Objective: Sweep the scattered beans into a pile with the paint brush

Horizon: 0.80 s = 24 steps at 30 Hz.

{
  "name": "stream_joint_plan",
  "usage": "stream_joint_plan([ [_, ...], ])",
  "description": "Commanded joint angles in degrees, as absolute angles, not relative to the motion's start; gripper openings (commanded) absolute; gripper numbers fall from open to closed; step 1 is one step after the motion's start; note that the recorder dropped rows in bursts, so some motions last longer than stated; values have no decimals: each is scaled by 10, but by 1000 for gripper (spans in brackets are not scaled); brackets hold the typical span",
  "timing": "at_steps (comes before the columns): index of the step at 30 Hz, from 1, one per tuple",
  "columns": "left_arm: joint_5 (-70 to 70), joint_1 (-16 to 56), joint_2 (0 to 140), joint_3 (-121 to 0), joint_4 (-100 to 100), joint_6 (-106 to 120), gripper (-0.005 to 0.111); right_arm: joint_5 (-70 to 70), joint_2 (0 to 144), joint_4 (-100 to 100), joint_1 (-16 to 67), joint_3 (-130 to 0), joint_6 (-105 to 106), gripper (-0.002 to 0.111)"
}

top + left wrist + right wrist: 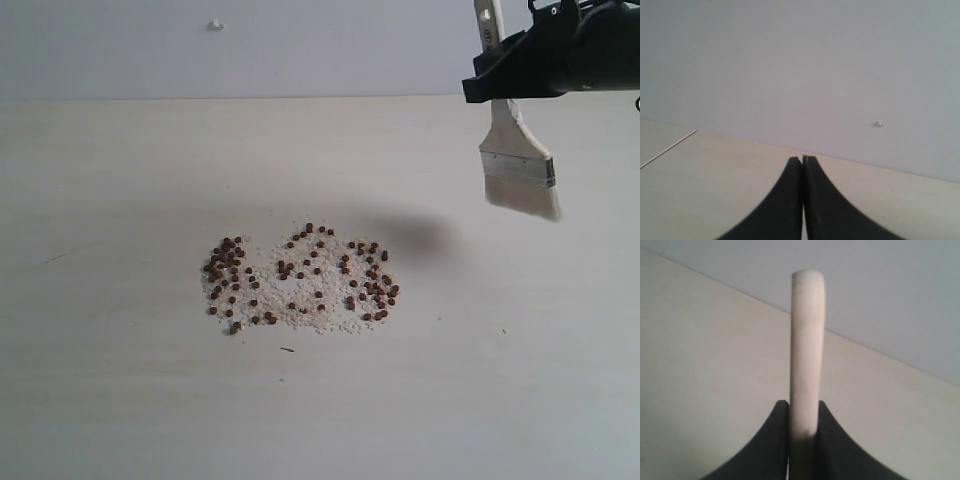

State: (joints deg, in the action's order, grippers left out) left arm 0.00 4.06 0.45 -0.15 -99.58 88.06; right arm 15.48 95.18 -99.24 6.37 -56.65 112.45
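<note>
Next, my right gripper lowers the paint brush from high above the table; the beans [378,286] nearest it spread from the middle, so I'll sweep inward from beyond them.
The reddish-brown beans [300,278] lie spread over a patch of white crumbs at the middle of the pale table, denser at the left and right ends. No tight pile shows. The paint brush [517,160] hangs in the air at the upper right, bristles down and well above the table, up and to the right of the beans. My right gripper [500,78] is shut on its wooden handle [806,350], which stands up between the two black fingers [775,440]. My left gripper [803,160] is shut with nothing in it, and it does not show in the exterior view.
The table's far edge meets a plain grey wall [300,50]. A small white speck [215,24] sits on the wall. A tiny dark fleck [287,349] lies just in front of the beans.
</note>
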Motion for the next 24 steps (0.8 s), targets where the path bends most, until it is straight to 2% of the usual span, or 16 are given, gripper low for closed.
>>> stream_joint_plan([
  [1,-3,40,3,0,-999,881,0,23,952,-871,74,-576,908,0],
  [10,-3,40,3,0,-999,881,0,-210,952,-490,145,-538,458,0],
  [15,-3,40,3,0,-999,881,0,-279,952,-271,147,-484,199,0],
  [24,-3,40,3,0,-999,881,0,-433,952,-250,170,-363,204,0],
])
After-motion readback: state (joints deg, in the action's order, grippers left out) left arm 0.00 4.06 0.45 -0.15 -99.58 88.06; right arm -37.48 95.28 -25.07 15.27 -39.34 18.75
